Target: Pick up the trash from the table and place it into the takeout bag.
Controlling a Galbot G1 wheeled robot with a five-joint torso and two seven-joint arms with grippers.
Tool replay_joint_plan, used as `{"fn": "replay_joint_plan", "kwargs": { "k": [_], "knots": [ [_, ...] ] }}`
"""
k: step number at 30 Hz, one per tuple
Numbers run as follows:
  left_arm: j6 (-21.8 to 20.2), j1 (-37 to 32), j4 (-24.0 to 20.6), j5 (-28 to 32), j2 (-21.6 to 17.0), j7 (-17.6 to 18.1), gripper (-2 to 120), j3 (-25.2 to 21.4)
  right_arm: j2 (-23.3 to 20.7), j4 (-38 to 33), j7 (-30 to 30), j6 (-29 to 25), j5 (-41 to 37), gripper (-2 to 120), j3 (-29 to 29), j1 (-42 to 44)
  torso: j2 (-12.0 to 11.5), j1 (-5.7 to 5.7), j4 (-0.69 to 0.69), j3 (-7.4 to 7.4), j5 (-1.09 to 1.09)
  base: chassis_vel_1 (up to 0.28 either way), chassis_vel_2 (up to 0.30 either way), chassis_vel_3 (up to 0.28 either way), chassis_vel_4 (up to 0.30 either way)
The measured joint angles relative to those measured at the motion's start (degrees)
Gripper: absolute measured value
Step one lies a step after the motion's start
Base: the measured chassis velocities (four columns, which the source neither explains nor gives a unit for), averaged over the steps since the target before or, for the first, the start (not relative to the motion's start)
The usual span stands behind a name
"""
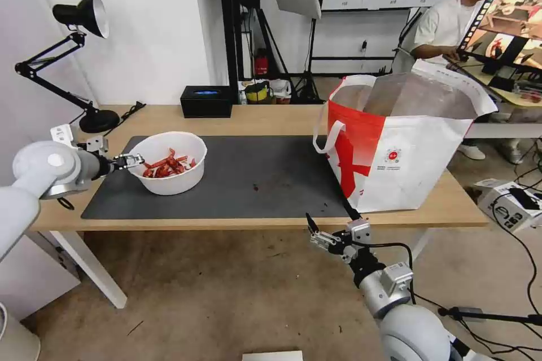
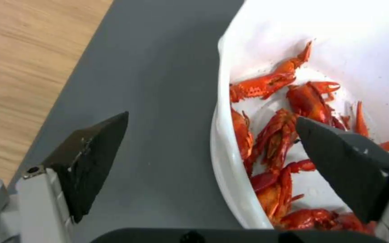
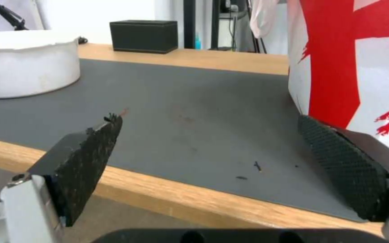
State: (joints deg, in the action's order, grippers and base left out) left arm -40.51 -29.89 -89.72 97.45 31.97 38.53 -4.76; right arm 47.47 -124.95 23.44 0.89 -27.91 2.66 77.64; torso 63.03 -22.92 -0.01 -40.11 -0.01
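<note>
My gripper will bring the red scraps (image 1: 166,166) along inside the bowl when I carry it by its edge, because the scraps lie well below the white bowl's rim (image 1: 204,152).
The trash in sight is a white round bowl (image 1: 169,177) holding red scraps (image 1: 166,167), standing on the left part of the dark grey mat (image 1: 254,180) on the table (image 1: 271,115). My left gripper (image 1: 131,160) is open and straddles the bowl's left rim (image 2: 224,111): one finger (image 2: 91,158) hangs outside over the mat, the other (image 2: 343,162) inside above the scraps (image 2: 275,138). The red-and-white takeout bag (image 1: 406,152) stands open at the table's right end. My right gripper (image 1: 334,224) is open and holds nothing, just above the table's front edge beside the bag (image 3: 352,60).
A black rectangular box (image 1: 206,101) sits at the table's back edge, and a black desk lamp (image 1: 84,56) stands at the back left corner. A few small crumbs (image 3: 248,172) lie on the mat. Cables and a white box (image 1: 511,203) lie on the floor at the right.
</note>
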Motion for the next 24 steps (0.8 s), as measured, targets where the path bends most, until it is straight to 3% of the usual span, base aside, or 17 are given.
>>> {"fn": "replay_joint_plan", "kwargs": {
  "k": [10, 18, 20, 22, 24],
  "knots": [
    [0.0, 0.2, 0.8, -0.1, -0.1, 0.6, 97, 1.2, 0.0, 0.0, 0.0, 0.0, 0.0, 100, 0.0, 0.0, 0.0, 0.00, 0.01, 0.01, 0.00, 0.000, 0.000, 0.000, 0.000],
    [0.1, 0.3, 0.8, -0.4, -0.2, 0.6, 70, 2.1, 0.0, 0.0, 0.0, 0.0, 0.0, 100, 0.0, 0.0, 0.0, 0.00, 0.01, 0.01, 0.00, 0.000, 0.000, 0.000, 0.000],
    [0.1, 0.7, 0.6, -0.4, -0.2, 0.6, 58, 2.6, 0.0, 0.0, 0.0, 0.0, 0.0, 100, 0.0, 0.0, 0.0, 0.00, 0.01, 0.01, 0.01, 0.000, 0.000, 0.000, 0.000],
    [0.1, 0.8, 0.6, -0.4, -0.2, 0.6, 56, 2.8, 0.0, 0.0, 0.0, 0.0, 0.0, 100, 0.0, 0.0, 0.0, 0.00, 0.01, 0.01, 0.01, 0.000, 0.000, 0.000, 0.000],
    [0.1, 1.0, 0.5, -0.4, -0.3, 0.7, 43, 3.3, 0.0, 0.0, 0.0, 0.0, 0.0, 100, 0.0, 0.0, 0.0, 0.00, 0.01, 0.01, 0.01, 0.000, 0.000, 0.000, 0.000]
  ]
}}
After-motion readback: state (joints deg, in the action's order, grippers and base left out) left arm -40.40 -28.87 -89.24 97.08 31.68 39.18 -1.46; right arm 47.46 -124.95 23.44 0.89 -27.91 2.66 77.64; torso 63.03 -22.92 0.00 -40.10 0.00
